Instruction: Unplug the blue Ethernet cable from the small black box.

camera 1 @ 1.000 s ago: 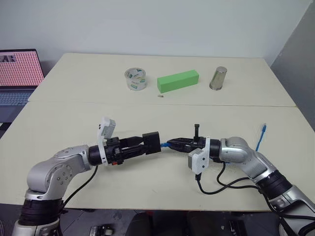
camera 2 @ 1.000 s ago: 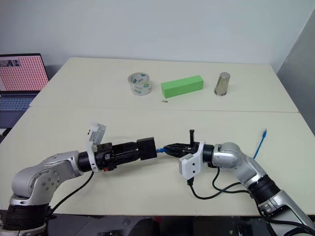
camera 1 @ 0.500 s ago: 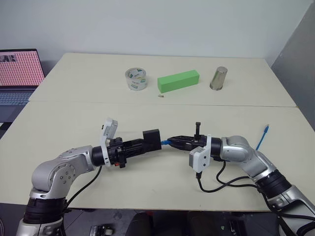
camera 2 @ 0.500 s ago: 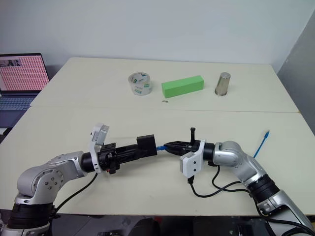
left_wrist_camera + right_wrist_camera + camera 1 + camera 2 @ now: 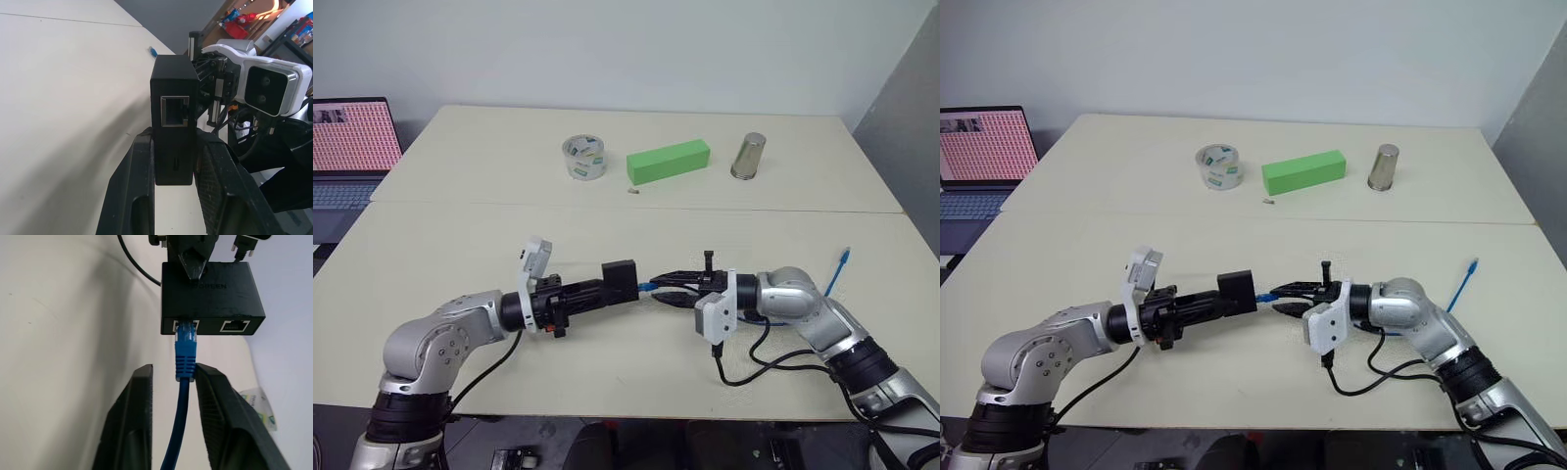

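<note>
I should turn my right gripper and squeeze across the clip (image 5: 186, 334) before I pull, because that gripper's fingers line up with the blue plug's sides (image 5: 178, 356) and leave its clip free.
My left gripper (image 5: 612, 284) is shut on the small black box (image 5: 620, 278) and holds it just above the table in front of me. In the left wrist view the box (image 5: 174, 98) sits between the two fingers (image 5: 139, 196), with an empty port facing the camera. The blue Ethernet cable (image 5: 186, 340) is plugged into the box's left port (image 5: 185, 326). My right gripper (image 5: 658, 289) faces the box from the right. Its fingers (image 5: 142, 426) stand open on either side of the cable just behind the plug. The cable's far end (image 5: 842, 258) lies on the table at the right.
At the back of the table stand a roll of clear tape (image 5: 583, 157), a long green block (image 5: 668, 162) and a metal cup (image 5: 748, 156). A small dark object (image 5: 632, 192) lies in front of the block. A laptop (image 5: 347, 147) sits at the far left.
My right gripper's fingers have spread apart from the cable's plug, which they were shut on. The box stays in my left gripper with the plug still in it.
</note>
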Robot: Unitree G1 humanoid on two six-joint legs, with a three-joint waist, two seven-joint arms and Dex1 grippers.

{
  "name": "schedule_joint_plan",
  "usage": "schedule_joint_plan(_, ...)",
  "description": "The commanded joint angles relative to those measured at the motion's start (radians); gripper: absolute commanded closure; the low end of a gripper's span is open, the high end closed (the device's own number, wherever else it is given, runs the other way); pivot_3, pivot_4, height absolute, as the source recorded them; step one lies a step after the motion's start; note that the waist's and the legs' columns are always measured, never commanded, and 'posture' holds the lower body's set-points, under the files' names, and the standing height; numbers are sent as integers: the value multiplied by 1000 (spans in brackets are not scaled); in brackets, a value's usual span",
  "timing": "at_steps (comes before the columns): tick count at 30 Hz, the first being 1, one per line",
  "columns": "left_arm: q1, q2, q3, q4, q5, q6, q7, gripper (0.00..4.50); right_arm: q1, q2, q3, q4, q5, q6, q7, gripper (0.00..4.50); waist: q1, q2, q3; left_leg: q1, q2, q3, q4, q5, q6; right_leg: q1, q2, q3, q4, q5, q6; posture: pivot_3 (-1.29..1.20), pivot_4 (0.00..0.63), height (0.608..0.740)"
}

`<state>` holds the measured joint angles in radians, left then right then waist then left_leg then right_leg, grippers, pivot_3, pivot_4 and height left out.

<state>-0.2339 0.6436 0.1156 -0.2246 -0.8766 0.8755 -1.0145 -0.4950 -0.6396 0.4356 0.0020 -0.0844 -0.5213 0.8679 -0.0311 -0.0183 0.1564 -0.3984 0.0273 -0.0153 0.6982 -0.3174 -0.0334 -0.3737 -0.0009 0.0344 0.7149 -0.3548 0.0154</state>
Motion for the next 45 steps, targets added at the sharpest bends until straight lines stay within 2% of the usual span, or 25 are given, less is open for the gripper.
schedule_joint_plan(1, -19, 27, -18, -23, 16, -44, -61, 3721, 33, -65, -66, -232, 304, 407, 118, 2186, 2, 0, 0, 0, 0, 0, 0, 0, 0, 0, 0, 0, 0, 0, 0, 0, 150, 740)
schedule_joint_plan(3, -18, 39, -33, -23, 29, -56, -88, 3721, 43, -85, -104, -334, 482, 664, 113, 1700, 2, 0, 0, -1, 0, -1, 0, 0, 0, 0, 0, 0, 0, 0, 0, 0, 150, 740)
schedule_joint_plan(6, -20, 58, -53, -25, 45, -76, -130, 3721, 41, -102, -159, -425, 705, 969, 88, 1664, 2, 0, 0, 0, 0, -1, 0, 0, 0, 1, 0, 0, 0, 0, 0, 0, 150, 740)
schedule_joint_plan(10, -39, 64, -58, -31, 46, -90, -159, 3721, 44, -86, -213, -465, 881, 1204, 41, 1664, 2, 0, 0, -1, 0, -2, 0, 0, 1, 1, 0, -1, -1, 0, 0, 0, 150, 740)
schedule_joint_plan(16, -54, 68, -62, -42, 42, -95, -183, 3721, 35, -33, -243, -436, 950, 1343, -7, 1664, 2, 0, 0, -1, -1, -1, 0, -2, 4, 0, 0, 0, -1, 0, 0, 0, 150, 740)
schedule_joint_plan(31, -41, 67, -61, -70, 49, -105, -180, 3721, 8, 41, -238, -380, 921, 1405, 5, 1664, 1, 0, 0, -1, -1, -1, 0, -2, 4, 0, 0, 0, -2, 0, 0, 0, 150, 740)
schedule_joint_plan(34, -42, 65, -61, -76, 48, -102, -174, 3721, 5, 40, -233, -375, 912, 1405, 12, 2134, 1, 0, 0, -1, -1, -1, 0, -2, 4, 0, 0, -1, -2, 0, 0, 0, 150, 740)
schedule_joint_plan(43, -37, 67, -65, -103, 46, -96, -165, 3721, -2, 42, -221, -371, 881, 1407, 38, 4257, 1, 0, 0, -1, -1, -1, 0, -2, 4, 0, 0, -1, -2, 0, 0, 0, 150, 740)
schedule_joint_plan(45, -38, 67, -66, -107, 44, -94, -163, 3722, -3, 43, -219, -372, 874, 1406, 43, 4454, 1, 0, 0, -1, -1, -1, 0, -2, 4, 0, 0, 0, -2, 0, 0, 0, 150, 740)
